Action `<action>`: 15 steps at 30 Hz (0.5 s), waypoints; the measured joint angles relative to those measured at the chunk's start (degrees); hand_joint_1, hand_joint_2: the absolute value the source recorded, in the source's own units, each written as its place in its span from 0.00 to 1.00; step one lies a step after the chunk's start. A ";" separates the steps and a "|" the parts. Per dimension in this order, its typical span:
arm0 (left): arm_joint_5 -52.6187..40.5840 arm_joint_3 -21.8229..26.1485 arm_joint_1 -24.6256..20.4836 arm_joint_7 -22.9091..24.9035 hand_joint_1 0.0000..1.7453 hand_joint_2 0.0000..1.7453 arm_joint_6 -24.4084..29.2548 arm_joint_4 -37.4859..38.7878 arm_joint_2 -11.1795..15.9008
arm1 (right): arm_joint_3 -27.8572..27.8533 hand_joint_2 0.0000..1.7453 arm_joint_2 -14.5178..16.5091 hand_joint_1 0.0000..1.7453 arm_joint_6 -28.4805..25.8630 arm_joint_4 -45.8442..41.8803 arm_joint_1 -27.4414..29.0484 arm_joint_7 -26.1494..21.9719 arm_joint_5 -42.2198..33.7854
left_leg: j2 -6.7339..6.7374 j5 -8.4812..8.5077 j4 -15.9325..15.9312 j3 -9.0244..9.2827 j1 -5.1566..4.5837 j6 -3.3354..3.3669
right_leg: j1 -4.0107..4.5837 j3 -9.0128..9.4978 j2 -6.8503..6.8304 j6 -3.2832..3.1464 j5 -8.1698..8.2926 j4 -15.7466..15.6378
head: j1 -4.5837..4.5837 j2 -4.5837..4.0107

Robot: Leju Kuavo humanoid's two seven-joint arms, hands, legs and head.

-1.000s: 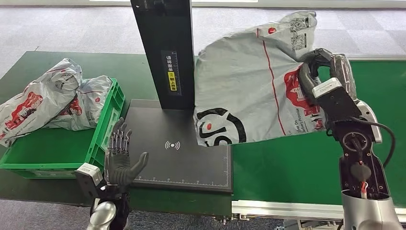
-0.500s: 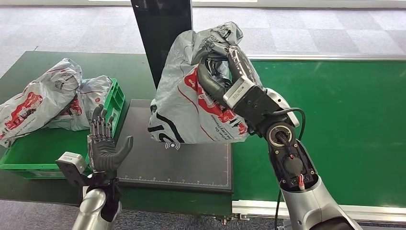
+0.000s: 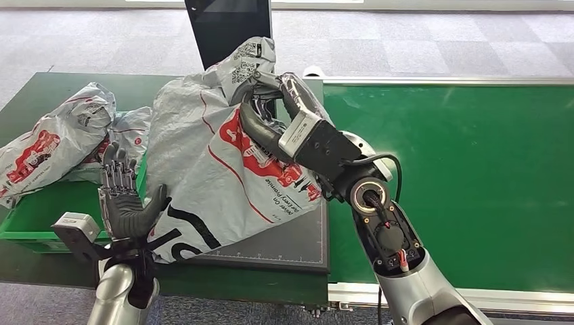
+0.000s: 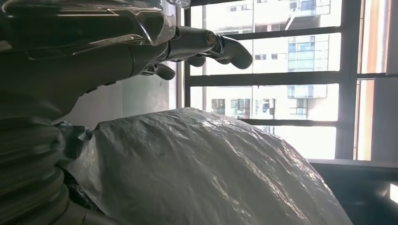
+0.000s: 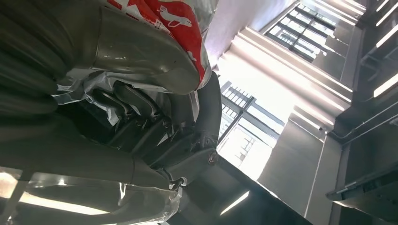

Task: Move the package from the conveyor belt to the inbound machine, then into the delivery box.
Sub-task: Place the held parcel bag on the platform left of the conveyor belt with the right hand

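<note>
My right gripper has the bunched top folded around it, so the grey package will crumple and trail its lower end behind when I carry it.
A large grey plastic package with red and black print hangs over the black inbound machine's plate, its lower edge draped past the plate's left side. My right hand grips the package by its bunched top, near the machine's black post. In the right wrist view the fingers are curled around the red-printed bag. My left hand is raised, fingers spread, right beside the package's lower left edge, holding nothing. The left wrist view has the grey bag bulging close under those fingers.
The green delivery box stands at the left with two similar grey packages piled in it. The green conveyor belt stretches to the right, with a metal rail along its front edge.
My right hand has carried the package further left, from the belt across the plate toward the green box. My left hand has risen and shifted left, now beside the package's lower edge.
</note>
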 joint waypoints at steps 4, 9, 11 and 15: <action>-0.25 0.48 0.26 0.24 0.00 1.00 0.00 -0.37 0.12 | -0.74 1.00 -0.02 0.00 -1.23 1.54 1.59 0.50 -0.79 | -0.01 0.00 0.00 0.00 0.00 0.00 | 0.00 0.00 0.00 0.00 0.00 0.00 | -0.01 0.00; -1.03 1.01 1.32 0.84 0.00 1.00 0.37 -1.21 0.15 | -2.59 1.00 -0.05 0.00 -7.05 2.22 3.70 2.40 2.39 | 0.00 0.00 0.00 0.00 0.00 0.00 | 0.00 -0.01 0.00 0.00 0.00 -0.01 | 0.00 0.00; -1.33 1.14 1.74 1.00 0.00 1.00 0.37 -1.31 0.13 | -3.38 1.00 -0.17 0.00 -8.90 2.28 4.50 3.31 4.02 | 0.00 0.00 0.00 0.00 0.00 0.00 | 0.00 -0.01 0.00 0.00 0.00 -0.01 | -0.01 0.00; -2.08 1.16 2.01 1.31 0.00 1.00 0.16 -1.31 0.09 | -4.78 1.00 -0.53 0.00 -10.79 2.89 5.46 4.92 5.69 | 0.00 0.00 0.00 0.00 0.00 0.00 | 0.00 -0.04 0.01 0.00 0.00 -0.01 | -0.01 0.00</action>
